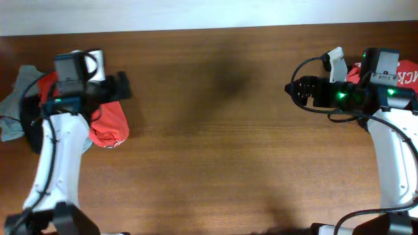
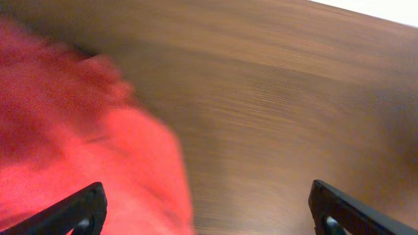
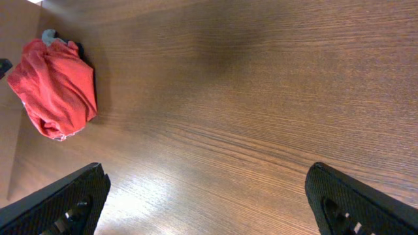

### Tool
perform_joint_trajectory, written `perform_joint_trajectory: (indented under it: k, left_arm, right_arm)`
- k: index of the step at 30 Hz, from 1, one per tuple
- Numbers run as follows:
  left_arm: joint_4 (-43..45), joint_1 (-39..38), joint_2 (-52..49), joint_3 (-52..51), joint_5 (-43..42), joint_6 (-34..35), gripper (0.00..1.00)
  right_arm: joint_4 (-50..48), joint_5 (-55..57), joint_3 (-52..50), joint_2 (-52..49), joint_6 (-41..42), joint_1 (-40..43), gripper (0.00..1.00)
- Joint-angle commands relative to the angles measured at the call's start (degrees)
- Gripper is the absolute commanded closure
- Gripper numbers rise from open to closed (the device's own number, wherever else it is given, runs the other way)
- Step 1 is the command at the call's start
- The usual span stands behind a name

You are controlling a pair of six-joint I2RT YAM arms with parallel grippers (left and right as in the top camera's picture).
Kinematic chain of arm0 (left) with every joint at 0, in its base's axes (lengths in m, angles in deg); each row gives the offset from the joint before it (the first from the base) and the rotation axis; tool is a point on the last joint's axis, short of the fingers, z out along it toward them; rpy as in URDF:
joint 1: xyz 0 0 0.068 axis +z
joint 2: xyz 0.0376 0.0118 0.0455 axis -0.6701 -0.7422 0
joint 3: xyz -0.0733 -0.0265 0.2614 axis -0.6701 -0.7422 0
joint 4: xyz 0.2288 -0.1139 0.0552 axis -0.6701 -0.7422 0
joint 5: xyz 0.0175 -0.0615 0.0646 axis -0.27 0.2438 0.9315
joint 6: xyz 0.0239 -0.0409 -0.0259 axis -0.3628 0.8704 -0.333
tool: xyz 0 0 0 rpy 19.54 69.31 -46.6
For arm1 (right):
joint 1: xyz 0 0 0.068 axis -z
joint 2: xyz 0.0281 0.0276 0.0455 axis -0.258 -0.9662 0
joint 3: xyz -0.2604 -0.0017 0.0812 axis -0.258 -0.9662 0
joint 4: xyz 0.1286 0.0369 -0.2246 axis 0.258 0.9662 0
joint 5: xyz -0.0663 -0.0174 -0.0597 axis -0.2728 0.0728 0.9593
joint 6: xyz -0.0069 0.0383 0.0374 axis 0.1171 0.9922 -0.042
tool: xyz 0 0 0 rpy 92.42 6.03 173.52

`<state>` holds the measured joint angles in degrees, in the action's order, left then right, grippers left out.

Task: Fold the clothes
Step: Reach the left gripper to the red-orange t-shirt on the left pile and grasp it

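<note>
My left gripper should keep moving its open fingers toward the bunched cloth (image 2: 98, 124) until they close on it, as the orange-red T-shirt (image 1: 111, 125) is lying over the black garment.
A crumpled orange-red T-shirt (image 1: 108, 124) lies bunched at the table's left side. It also shows in the left wrist view (image 2: 65, 137) and small in the right wrist view (image 3: 59, 85). A pale grey-blue garment (image 1: 14, 98) and a black one (image 1: 29, 130) lie beside it at the far left. A red garment with white lettering (image 1: 406, 73) lies at the far right, partly under the right arm. My left gripper (image 1: 123, 87) (image 2: 209, 215) is open and empty, hovering over the T-shirt's edge. My right gripper (image 1: 295, 90) (image 3: 209, 205) is open and empty over bare wood.
The brown wooden table (image 1: 215, 130) spans the view, with a pale wall strip (image 1: 209, 12) along its far edge. The white arm links (image 1: 55, 163) (image 1: 395, 156) reach in from the front corners.
</note>
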<state>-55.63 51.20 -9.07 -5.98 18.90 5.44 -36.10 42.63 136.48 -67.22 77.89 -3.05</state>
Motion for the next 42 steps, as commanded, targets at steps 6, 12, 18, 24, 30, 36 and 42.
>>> perform_joint_trajectory:
  k: [6,12,18,24,30,36,42]
  left_arm:
    - [0.17,10.38,-1.51,0.94,6.01,9.73,0.07]
    - [2.01,12.92,-4.42,0.94,6.73,9.73,0.07]
    - [4.48,13.55,-8.55,0.94,6.58,9.73,0.16]
    - [7.17,13.55,-10.12,1.07,4.26,10.01,0.81]
    - [7.63,13.49,-9.79,3.91,-6.56,10.01,0.99]
    - [7.39,10.60,-4.72,13.84,-20.63,10.16,0.99]
    - [7.43,1.40,1.79,23.80,-20.65,10.16,0.99]
  right_arm:
    - [-0.02,3.28,1.18,0.24,-0.87,-0.37,0.01]
    - [2.19,4.09,1.09,0.22,-0.85,-0.37,0.01]
    - [3.39,6.73,1.07,0.22,-0.83,-0.37,0.01]
    - [3.10,6.73,1.07,0.22,-0.83,-0.37,0.01]
    - [3.08,6.75,1.07,0.22,-0.83,-0.37,0.01]
    - [3.06,6.71,1.07,0.22,-0.83,-0.37,0.01]
    - [3.50,5.99,1.07,0.24,-0.79,-0.37,0.00]
